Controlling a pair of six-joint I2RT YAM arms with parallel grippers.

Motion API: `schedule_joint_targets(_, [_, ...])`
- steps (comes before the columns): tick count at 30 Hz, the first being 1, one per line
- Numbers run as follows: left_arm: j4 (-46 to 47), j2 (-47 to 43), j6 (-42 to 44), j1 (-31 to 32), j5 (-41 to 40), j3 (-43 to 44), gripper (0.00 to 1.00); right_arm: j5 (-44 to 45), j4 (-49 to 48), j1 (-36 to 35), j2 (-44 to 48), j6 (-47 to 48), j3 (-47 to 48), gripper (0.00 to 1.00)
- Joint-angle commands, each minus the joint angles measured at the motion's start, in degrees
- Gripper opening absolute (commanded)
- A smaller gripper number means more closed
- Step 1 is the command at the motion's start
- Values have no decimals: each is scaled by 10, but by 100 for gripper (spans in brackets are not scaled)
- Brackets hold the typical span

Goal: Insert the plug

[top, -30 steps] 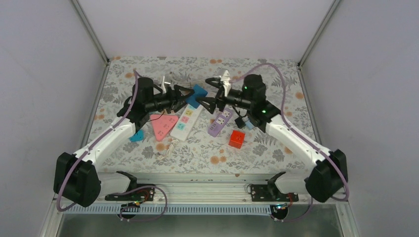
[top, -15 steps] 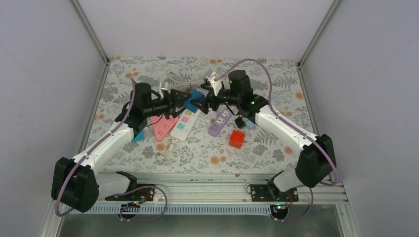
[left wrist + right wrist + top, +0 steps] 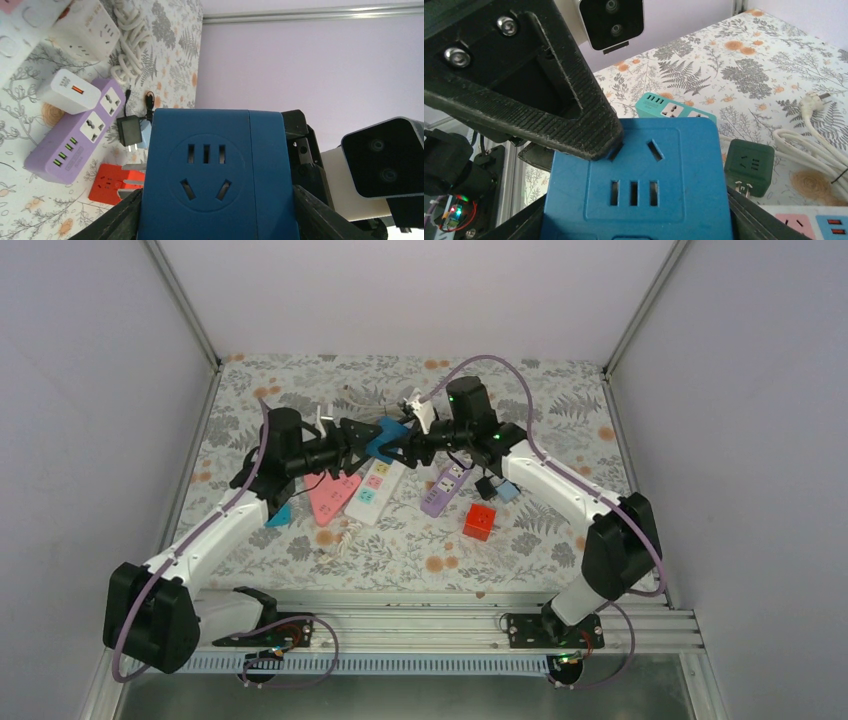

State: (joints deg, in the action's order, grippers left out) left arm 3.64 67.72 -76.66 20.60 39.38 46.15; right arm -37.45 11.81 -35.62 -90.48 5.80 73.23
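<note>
I should open my left gripper and back it clear first, because both grippers are on the blue cube (image 3: 387, 439). My right gripper should then plug the cube into the white power strip (image 3: 380, 474).
A blue cube adapter plug (image 3: 384, 438) with a socket face hangs in the air above the table's middle, held between both grippers. My left gripper (image 3: 366, 440) is shut on it from the left; the cube (image 3: 210, 170) fills the gap between its fingers (image 3: 120, 217). My right gripper (image 3: 406, 448) meets it from the right, its jaws on both sides of the cube (image 3: 639, 185). One left finger (image 3: 574, 130) lies over the cube's top corner in the right wrist view. The cube's prongs stick out at its left side in the left wrist view.
Below lie a white power strip with coloured sockets (image 3: 376, 486), a purple strip (image 3: 444, 486), a pink triangular strip (image 3: 332, 493), a red cube (image 3: 479, 521), a teal strip (image 3: 674, 106), a green cube (image 3: 751, 165) and coiled white cable (image 3: 819, 145).
My right arm has swung left and its gripper has closed in on the blue cube held by my left gripper. The cube has shifted slightly left.
</note>
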Motion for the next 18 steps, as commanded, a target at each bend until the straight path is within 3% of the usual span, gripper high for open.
schedule_joint_targets(1, [0, -26, 29, 0, 5, 13, 54, -32, -6, -2, -21, -2, 22, 57])
schedule_joint_targets(3, [-19, -28, 46, 0, -1, 22, 61, -27, -20, -2, -21, -4, 21, 48])
schedule_joint_targets(6, [-123, -33, 112, -7, -57, 62, 90, 9, -50, -2, -13, -9, 8, 38])
schedule_joint_targets(8, [-193, -40, 165, -17, -115, 88, 99, 19, -58, 1, -9, -7, 5, 34])
schedule_joint_targets(14, [-285, -105, 329, -46, -302, 109, 100, 51, -56, 25, -27, -1, 8, 35])
schedule_joint_targets(18, [-263, -169, 433, -45, -376, 78, 100, 90, -66, 56, -86, -14, 29, 34])
